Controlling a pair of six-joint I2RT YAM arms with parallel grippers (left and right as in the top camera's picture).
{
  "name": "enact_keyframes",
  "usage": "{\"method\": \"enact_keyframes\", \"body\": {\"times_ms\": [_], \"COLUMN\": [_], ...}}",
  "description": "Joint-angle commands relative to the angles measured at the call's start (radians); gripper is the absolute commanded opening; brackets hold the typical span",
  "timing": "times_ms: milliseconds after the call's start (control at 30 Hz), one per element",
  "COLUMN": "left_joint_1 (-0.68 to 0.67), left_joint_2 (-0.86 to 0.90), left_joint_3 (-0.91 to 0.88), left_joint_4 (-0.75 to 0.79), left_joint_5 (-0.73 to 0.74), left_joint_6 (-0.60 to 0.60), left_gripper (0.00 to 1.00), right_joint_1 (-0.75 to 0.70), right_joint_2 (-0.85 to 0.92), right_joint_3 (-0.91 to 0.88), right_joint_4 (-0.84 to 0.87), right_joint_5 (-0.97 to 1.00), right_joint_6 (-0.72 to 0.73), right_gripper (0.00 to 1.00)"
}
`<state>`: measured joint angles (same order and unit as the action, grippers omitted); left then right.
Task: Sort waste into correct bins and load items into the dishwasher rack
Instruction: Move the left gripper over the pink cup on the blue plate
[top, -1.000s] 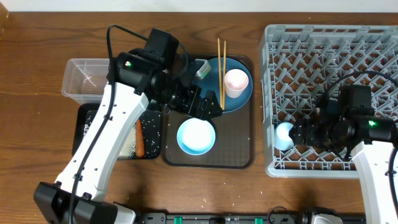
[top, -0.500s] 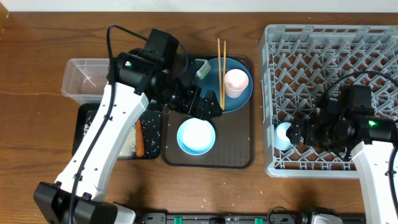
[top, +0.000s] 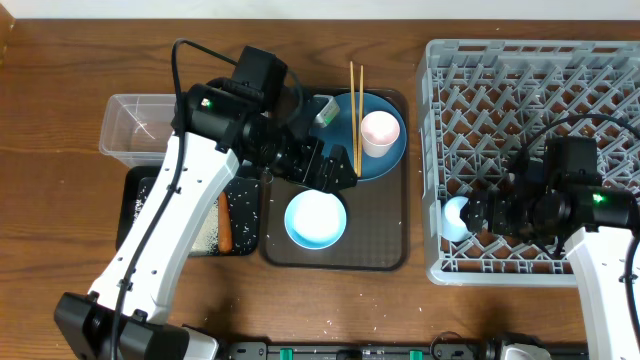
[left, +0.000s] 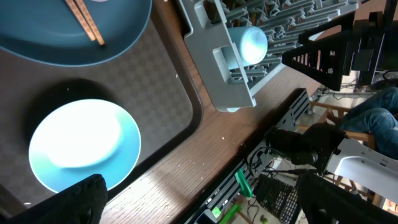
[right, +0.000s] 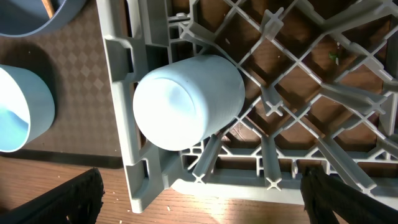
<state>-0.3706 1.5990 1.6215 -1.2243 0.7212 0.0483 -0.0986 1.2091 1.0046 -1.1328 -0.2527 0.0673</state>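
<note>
The pale pink cup rests on the blue plate, away from my right gripper at the rack, so next I hand the cup across with my left gripper.
My left gripper hangs open and empty over the brown tray, between the blue plate and the white-blue bowl; its fingers frame the left wrist view. The pale pink cup and two chopsticks rest on the plate. My right gripper is open just to the right of the light blue cup, which lies on its side in the grey rack at the front left corner. The carrot and rice lie in the black tray.
The clear tub stands behind the black tray at the left. The plate and bowl sit on a dark brown serving tray. Rice grains are scattered on the wood near the front edge. The rack fills the right side.
</note>
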Motion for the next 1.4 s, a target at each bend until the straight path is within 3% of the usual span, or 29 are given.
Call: {"method": "enact_keyframes", "body": {"times_ms": [0, 833, 933, 1033, 1267, 1367], "left_joint_1": [-0.001, -0.042, -0.08, -0.121, -0.185, -0.187], "left_joint_2": [-0.007, 0.006, 0.025, 0.055, 0.16, 0.2], "left_joint_3": [-0.004, -0.004, -0.004, -0.004, -0.004, -0.004], "left_joint_4": [0.0, 0.258, 0.307, 0.359, 0.448, 0.472], "left_joint_5": [-0.008, -0.031, -0.031, -0.043, -0.34, -0.402], "left_joint_6": [-0.002, -0.028, -0.03, -0.061, -0.274, -0.339], "left_gripper": [0.99, 1.0, 0.82, 0.79, 0.75, 0.75], "right_joint_1": [0.008, 0.008, 0.008, 0.008, 0.008, 0.008], "right_joint_2": [0.0, 0.0, 0.0, 0.0, 0.0, 0.0], "right_joint_3": [-0.002, -0.002, -0.002, -0.002, -0.002, -0.002], "right_joint_4": [-0.001, -0.005, -0.005, -0.004, -0.005, -0.004], "right_joint_5": [0.002, -0.021, -0.021, -0.021, -0.022, -0.029], "right_joint_6": [0.007, 0.015, 0.015, 0.014, 0.014, 0.014], "right_gripper": [0.99, 0.99, 0.99, 0.99, 0.99, 0.99]}}
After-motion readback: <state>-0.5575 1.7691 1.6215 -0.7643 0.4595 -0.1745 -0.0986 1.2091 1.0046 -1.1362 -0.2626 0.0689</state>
